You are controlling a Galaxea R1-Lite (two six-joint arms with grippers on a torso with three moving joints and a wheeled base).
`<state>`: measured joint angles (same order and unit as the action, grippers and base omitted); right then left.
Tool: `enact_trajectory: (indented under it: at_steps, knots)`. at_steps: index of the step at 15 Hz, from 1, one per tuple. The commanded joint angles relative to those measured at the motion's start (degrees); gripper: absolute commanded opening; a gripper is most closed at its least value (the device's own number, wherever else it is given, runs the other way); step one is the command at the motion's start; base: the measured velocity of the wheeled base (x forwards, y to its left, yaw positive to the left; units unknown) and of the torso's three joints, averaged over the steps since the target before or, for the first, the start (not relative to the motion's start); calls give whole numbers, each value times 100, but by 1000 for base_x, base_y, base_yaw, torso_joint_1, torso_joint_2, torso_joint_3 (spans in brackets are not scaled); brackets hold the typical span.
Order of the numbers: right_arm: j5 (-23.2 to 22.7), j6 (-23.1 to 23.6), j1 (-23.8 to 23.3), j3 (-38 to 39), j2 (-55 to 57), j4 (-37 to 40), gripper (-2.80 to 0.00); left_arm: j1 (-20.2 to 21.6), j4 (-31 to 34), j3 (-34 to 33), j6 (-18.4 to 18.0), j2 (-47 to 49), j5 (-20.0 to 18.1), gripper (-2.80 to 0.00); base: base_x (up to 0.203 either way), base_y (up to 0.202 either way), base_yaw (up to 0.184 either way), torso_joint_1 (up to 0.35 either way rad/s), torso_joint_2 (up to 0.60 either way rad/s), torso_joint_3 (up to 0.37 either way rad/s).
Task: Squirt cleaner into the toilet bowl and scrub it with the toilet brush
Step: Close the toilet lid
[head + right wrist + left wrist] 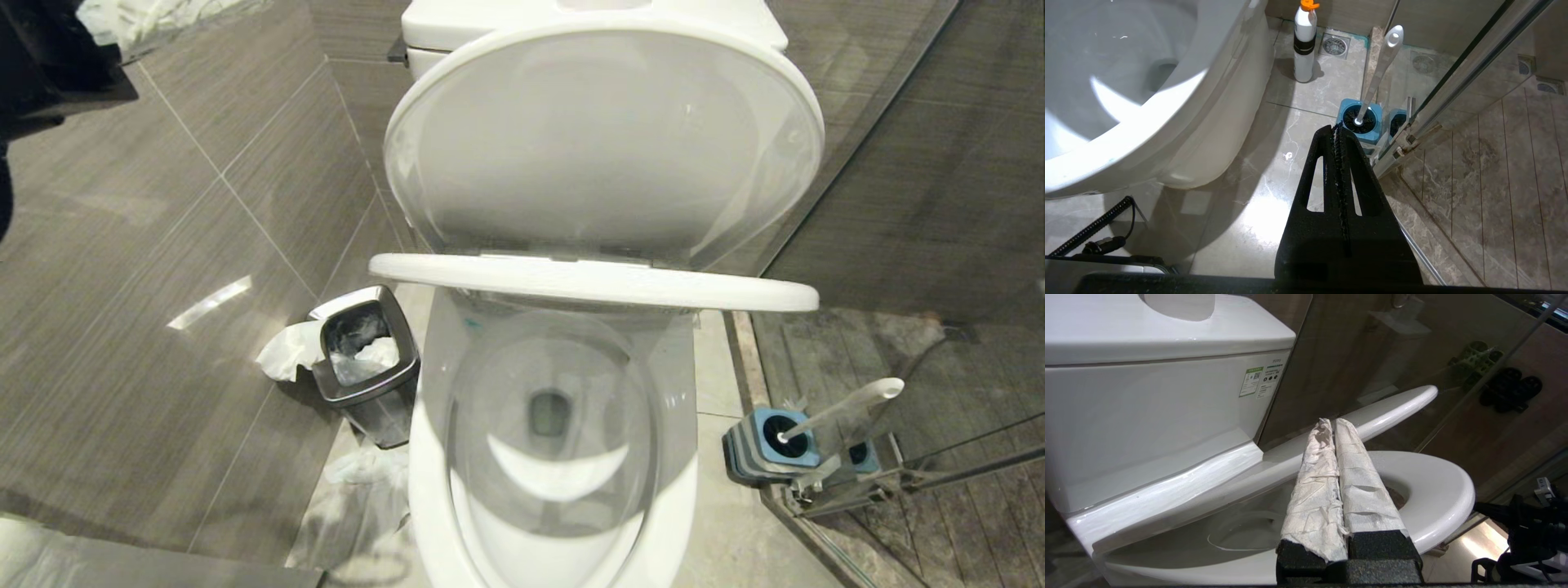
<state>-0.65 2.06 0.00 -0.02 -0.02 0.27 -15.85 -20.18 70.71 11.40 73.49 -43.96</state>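
Observation:
The toilet's lid and seat [602, 137] are already leaning forward, clear of the tank, so the robot's left gripper should move forward over the lid's outer side [1383, 402] and push it down.
The white toilet bowl [430, 465] stands open below me, its lid upright and its seat [588, 282] half raised. A small turquoise smear of cleaner [472, 323] shows at the back of the rim. The toilet brush [845, 404] leans in its blue holder [767, 445] on the floor to the right. My left gripper [1333, 422], its fingers wrapped in white paper, is shut on nothing and points across the raised seat [1437, 490]. My right gripper [1336, 128] is shut and empty, low over the floor beside the bowl [1167, 102], pointing toward the brush [1382, 65].
A steel waste bin [363, 359] with tissue stands left of the bowl. A white bottle with an orange cap [1305, 41] stands on the floor behind the brush holder. A glass shower partition [939, 457] closes the right side, and grey tiled wall the left.

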Motion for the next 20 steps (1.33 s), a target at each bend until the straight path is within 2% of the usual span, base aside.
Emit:
enact_trajectory:
  at_steps: [1, 3, 4, 6, 7, 8, 9, 10, 11, 13, 15, 18, 20]
  knots:
    - [-6, -2, 0, 2, 2, 0, -280, 18, 33, 279, 54, -148, -4, -280, 0, 0, 0, 0, 0, 0]
    - [-6, 5, 0, -6, 2, 0, -280, 38, 415, 978, 91, -125, 131, -280, 0, 0, 0, 0, 0, 0]
    - [-6, 5, 0, 2, 2, 0, -280, 32, 906, 1559, 163, -67, 296, -280, 0, 0, 0, 0, 0, 0]
    - [-6, -4, 0, 2, 2, 0, -280, -45, 2280, 2789, 277, 161, 852, -280, 0, 0, 0, 0, 0, 0]
    - [-6, 5, 0, -1, 2, 0, -280, -148, 3144, 3240, 168, 343, 1332, -280, 0, 0, 0, 0, 0, 0]
    - [-6, 2, 0, -1, 2, 0, -280, -246, 3695, 3455, -347, 504, 1814, -280, 0, 0, 0, 0, 0, 0]
    - [-6, 5, 0, 2, 2, 0, -280, -310, 3926, 3465, -1231, 592, 2014, -280, 0, 0, 0, 0, 0, 0]
    - [-6, 5, 0, 2, 2, 0, -280, -387, 4207, 3451, -1933, 675, 2144, -280, 0, 0, 0, 0, 0, 0]
    - [-6, 5, 0, 2, 2, 0, -280, -614, 4571, 3461, -2264, 728, 2240, -280, 0, 0, 0, 0, 0, 0]
    - [-6, 5, 0, 2, 2, 0, -280, -1163, 5261, 3466, -2291, 740, 2313, -280, 0, 0, 0, 0, 0, 0]
    - [-6, 5, 0, 2, 2, 0, -280, -1379, 5517, 3472, -2349, 892, 2397, -280, 0, 0, 0, 0, 0, 0]
    - [-6, 4, 0, 2, 4, 0, -280, -1573, 5459, 3502, -2429, 1216, 2479, -280, 0, 0, 0, 0, 0, 0]
    - [-6, -4, 0, 2, 2, 0, -280, -1665, 5177, 3498, -2432, 1409, 2667, -280, 0, 0, 0, 0, 0, 0]
